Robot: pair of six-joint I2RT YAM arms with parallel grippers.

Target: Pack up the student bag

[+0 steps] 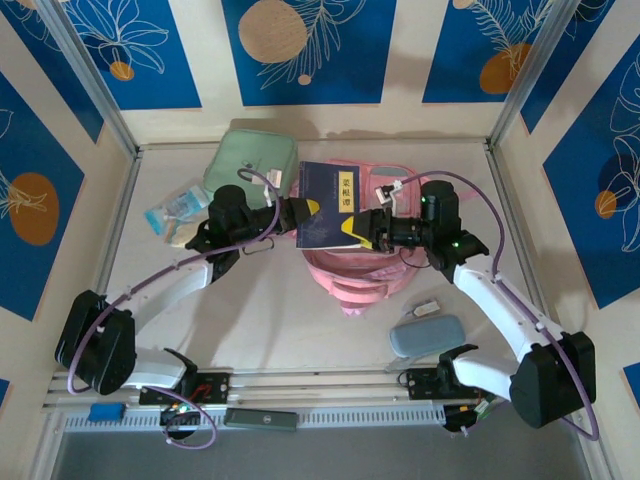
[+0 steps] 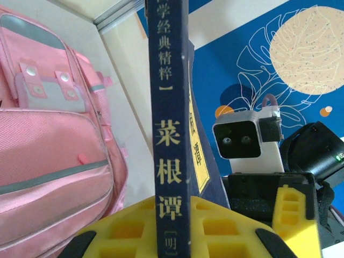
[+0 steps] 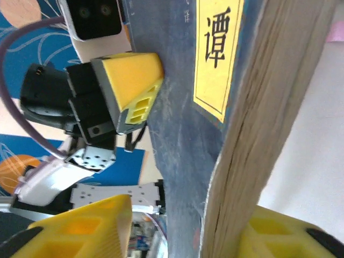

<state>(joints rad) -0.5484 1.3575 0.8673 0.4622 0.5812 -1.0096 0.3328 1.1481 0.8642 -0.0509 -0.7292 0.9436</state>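
My left gripper is to lift the pink student bag's flap (image 2: 56, 148) first because it lies over the bag's opening. So my right gripper should take the book's page edge (image 3: 269, 97) to free my left gripper.
The pink student bag (image 1: 352, 275) lies in the middle of the table, and its pockets show at the left of the left wrist view (image 2: 48, 140). Above it hangs a dark blue book (image 1: 325, 205) with yellow Chinese lettering. My left gripper (image 1: 303, 212) is shut on the book's spine (image 2: 169, 107), which stands between its yellow pads (image 2: 123, 223). My right gripper (image 1: 357, 228) straddles the opposite, page-edge side of the book (image 3: 188, 107). Its jaws are open: one yellow finger (image 3: 80, 226) stands off the cover, and the other (image 3: 285, 231) is by the pages.
A mint green zip case (image 1: 252, 160) lies at the back left of the table. Pale packets (image 1: 178, 210) lie further left. A light blue oval case (image 1: 427, 335) and a small white item (image 1: 428, 308) lie at front right. Walls enclose the table.
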